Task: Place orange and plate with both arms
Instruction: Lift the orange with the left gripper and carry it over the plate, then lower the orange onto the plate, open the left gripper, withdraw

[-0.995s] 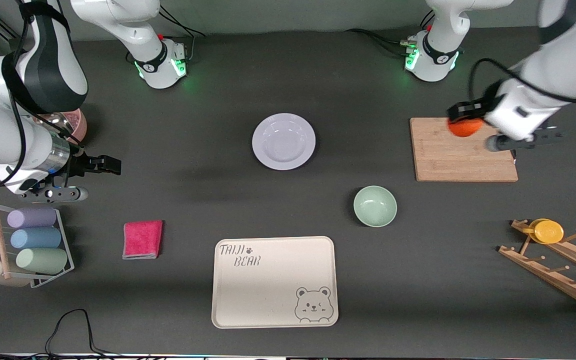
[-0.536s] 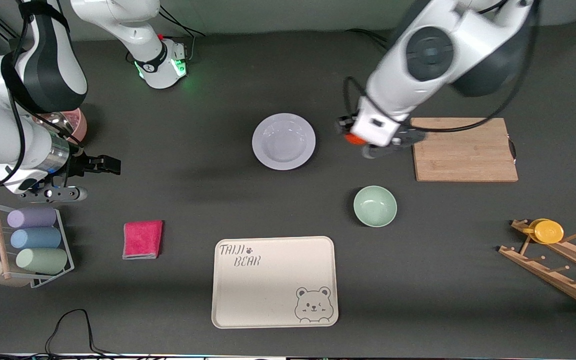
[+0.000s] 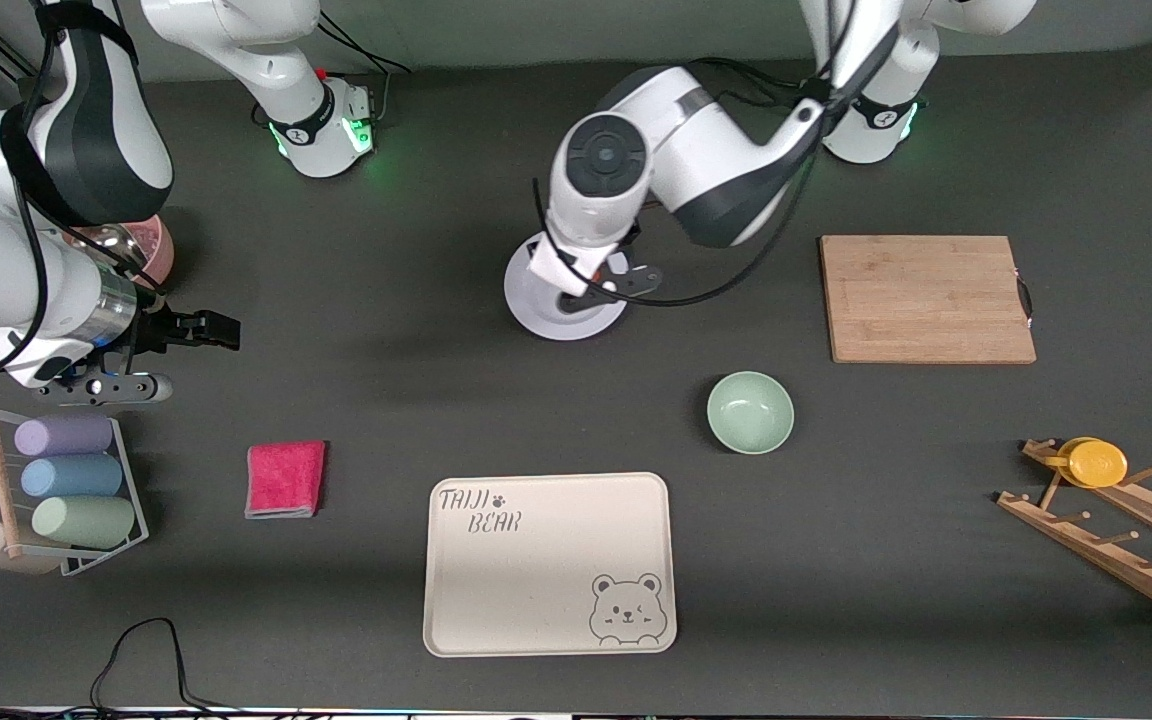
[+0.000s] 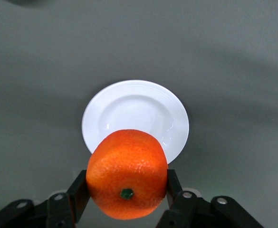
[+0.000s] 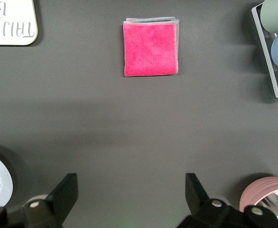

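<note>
My left gripper's fingers hold both sides of the orange (image 4: 127, 174), and the plate below is empty. My left gripper should go on moving the orange down toward the plate's middle (image 4: 136, 118) until it rests there, and then let go.
The white-lavender plate (image 3: 542, 312) lies in the middle of the table, partly covered by the left arm. My left gripper (image 3: 588, 286) is over the plate and is shut on the orange (image 4: 127, 173), which the arm hides in the front view. In the left wrist view the gripper (image 4: 127, 184) grips the orange on both sides, stem dot facing the camera, with the plate (image 4: 131, 107) below it. My right gripper (image 3: 221, 330) is open and empty and waits over bare table at the right arm's end. It also shows in the right wrist view (image 5: 131, 192).
A pale green bowl (image 3: 750, 412) and a beige bear tray (image 3: 549, 563) lie nearer the camera than the plate. A wooden cutting board (image 3: 926, 298) and a peg rack with a yellow mug (image 3: 1096, 463) are at the left arm's end. A pink cloth (image 3: 285, 478), cup rack (image 3: 66, 490) and pink bowl (image 3: 154, 250) are at the right arm's end.
My left arm has carried the orange from over the cutting board toward the right arm's end, and it is now over the plate. The right arm has not moved.
</note>
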Available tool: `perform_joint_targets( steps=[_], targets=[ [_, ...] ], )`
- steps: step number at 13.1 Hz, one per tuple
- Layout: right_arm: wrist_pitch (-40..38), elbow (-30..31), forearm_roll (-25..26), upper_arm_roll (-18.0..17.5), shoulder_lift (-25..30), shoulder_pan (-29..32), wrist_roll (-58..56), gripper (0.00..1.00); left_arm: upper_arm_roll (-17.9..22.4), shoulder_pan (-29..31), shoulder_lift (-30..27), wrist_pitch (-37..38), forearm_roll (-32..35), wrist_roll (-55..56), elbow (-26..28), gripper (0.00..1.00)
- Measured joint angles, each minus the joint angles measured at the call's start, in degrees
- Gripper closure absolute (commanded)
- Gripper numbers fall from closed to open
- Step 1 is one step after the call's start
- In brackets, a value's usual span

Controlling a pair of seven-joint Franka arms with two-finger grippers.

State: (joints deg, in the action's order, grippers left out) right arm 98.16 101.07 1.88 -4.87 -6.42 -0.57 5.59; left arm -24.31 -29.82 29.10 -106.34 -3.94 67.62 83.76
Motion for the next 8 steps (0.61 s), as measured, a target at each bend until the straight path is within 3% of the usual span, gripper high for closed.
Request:
perform_joint_targets(
  steps=[3,8],
  targets=[
    [0.06,-0.01,0.00,0.07,0.00,0.08,0.00,0.00,0.02,-3.92,3.33,-7.34,3.02,0.92,2.65,1.00],
    [0.07,-0.17,0.00,0.10,0.74,0.12,0.00,0.00,0.43,-4.61,4.84,-20.97,5.92,1.04,13.94,1.00]
  ],
)
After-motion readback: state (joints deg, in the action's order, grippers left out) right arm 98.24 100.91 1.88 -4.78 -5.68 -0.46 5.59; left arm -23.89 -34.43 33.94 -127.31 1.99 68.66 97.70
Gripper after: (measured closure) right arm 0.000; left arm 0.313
